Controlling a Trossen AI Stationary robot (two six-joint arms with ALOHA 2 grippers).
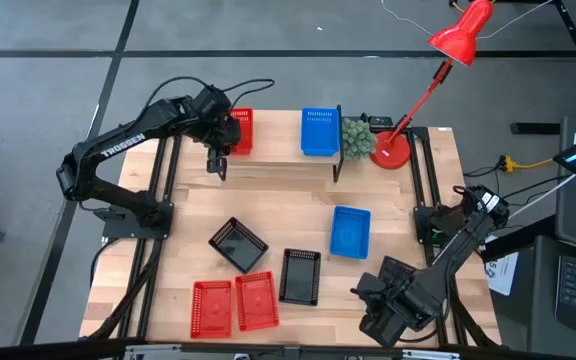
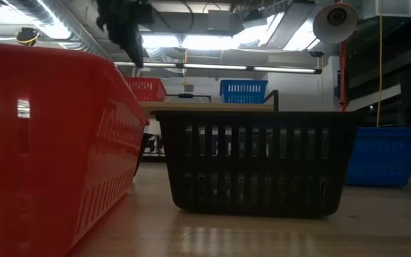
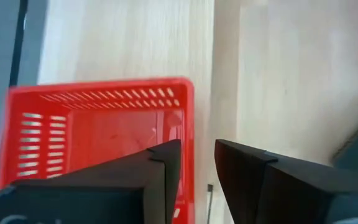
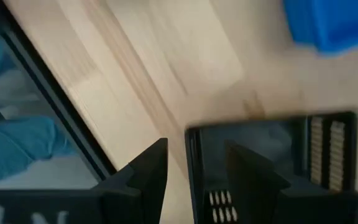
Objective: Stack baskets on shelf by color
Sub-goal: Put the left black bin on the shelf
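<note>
My gripper will lower the black basket (image 4: 260,140) there, and it will fit: the open gap (image 1: 277,133) between the shelf's red and blue baskets looks slightly wider than a basket.
On the shelf (image 1: 278,145) at the table's far side a red basket (image 1: 240,130) stands at the left end and a blue basket (image 1: 320,132) at the right end. My left gripper (image 3: 197,146) hangs open just above the red basket's (image 3: 98,130) near-right corner, touching nothing. On the table rest three black baskets (image 1: 238,243) (image 1: 300,275), two red ones (image 1: 211,307) (image 1: 256,300) and a blue one (image 1: 349,231). My right gripper (image 4: 196,144) is open and points down near the front right, above a side wall of a black basket (image 4: 260,149).
A small green plant (image 1: 358,138) and the red desk lamp's base (image 1: 392,152) stand beyond the shelf's right end. Black frame rails (image 1: 163,200) run along the table's left and right sides. Bare wood (image 1: 278,205) lies between the shelf and the loose baskets.
</note>
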